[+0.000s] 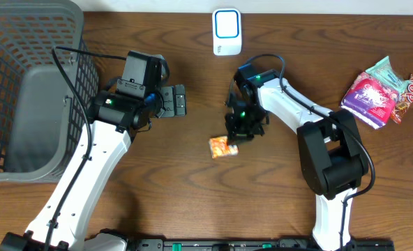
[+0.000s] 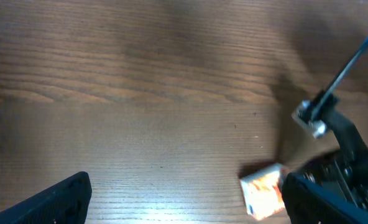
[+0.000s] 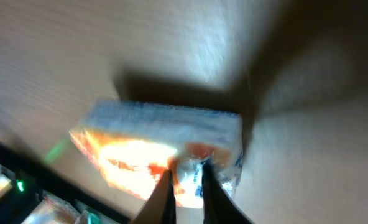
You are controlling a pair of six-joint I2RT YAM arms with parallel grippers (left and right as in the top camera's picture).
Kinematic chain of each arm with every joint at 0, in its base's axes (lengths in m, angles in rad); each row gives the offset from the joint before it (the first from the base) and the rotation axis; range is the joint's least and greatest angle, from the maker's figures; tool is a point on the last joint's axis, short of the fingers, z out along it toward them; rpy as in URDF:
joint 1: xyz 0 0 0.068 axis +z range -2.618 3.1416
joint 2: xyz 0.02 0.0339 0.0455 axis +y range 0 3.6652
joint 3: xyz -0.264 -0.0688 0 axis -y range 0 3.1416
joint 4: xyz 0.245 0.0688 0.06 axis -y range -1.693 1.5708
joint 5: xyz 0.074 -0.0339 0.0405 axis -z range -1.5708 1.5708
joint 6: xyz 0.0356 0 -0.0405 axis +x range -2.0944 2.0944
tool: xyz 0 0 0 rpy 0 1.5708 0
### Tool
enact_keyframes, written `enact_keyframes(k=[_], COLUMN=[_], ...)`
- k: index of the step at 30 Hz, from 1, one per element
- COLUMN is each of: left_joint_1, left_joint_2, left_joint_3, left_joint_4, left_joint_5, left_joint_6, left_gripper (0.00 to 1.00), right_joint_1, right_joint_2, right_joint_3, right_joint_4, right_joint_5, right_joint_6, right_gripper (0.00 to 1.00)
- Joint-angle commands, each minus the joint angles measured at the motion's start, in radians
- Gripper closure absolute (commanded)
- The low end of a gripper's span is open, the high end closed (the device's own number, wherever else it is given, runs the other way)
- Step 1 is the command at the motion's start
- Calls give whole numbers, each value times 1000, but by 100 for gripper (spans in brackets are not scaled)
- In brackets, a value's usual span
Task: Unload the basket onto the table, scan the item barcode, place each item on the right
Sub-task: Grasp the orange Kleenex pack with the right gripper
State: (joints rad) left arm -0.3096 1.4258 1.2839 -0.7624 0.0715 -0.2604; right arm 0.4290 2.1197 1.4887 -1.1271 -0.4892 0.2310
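My right gripper needs to open wide and straddle the packet's sides before lifting it to the scanner, as its fingers are only slightly apart over the packet.
The item is a small orange and white packet lying on the wooden table, just left of and below my right gripper. In the right wrist view the two thin fingers of the right gripper are slightly apart at the packet's crinkled near edge. My left gripper hovers to the upper left, open and empty. In the left wrist view its fingers stand far apart, and the packet lies by the right one. No barcode is readable.
A white scanner with a blue face stands at the table's far edge, centre. A grey mesh basket fills the left side. Pink and teal snack packs lie at the far right.
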Motion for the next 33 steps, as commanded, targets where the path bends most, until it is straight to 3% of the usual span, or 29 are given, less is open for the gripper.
enact_keyframes(k=[1, 4, 6, 7, 10, 14, 17, 21, 29, 33], left_joint_1=[3, 3, 3, 3, 3, 3, 3, 3, 3, 3], left_joint_2=[5, 5, 5, 5, 5, 5, 5, 5, 5, 5], left_joint_3=[13, 13, 13, 13, 13, 13, 13, 13, 13, 13], left_joint_4=[-5, -5, -5, -5, -5, -5, -5, -5, -5, -5], left_joint_5=[-13, -13, -13, -13, -13, -13, -13, -13, -13, -13], left_joint_6=[9, 9, 9, 9, 9, 9, 9, 9, 9, 9], left_gripper=[2, 2, 2, 2, 2, 2, 2, 2, 2, 2], right_joint_1=[7, 11, 8, 4, -11, -18, -16, -15, -15, -15], right_joint_2=[-58, -95, -124, -141, -174, -175, -151, -95, 19, 34], right_joint_3=[-5, -4, -4, -4, -4, -4, -5, -5, -5, -5], right_joint_4=[-80, -103, -63, -34, 63, 170, 201, 195, 90, 52], right_joint_5=[24, 28, 51, 76, 138, 144, 144, 98, -86, -85], right_joint_6=[27, 26, 26, 26, -20, -186, -257, -286, -458, -476], right_gripper=[88, 84, 76, 68, 22, 4, 10, 34, 36, 50])
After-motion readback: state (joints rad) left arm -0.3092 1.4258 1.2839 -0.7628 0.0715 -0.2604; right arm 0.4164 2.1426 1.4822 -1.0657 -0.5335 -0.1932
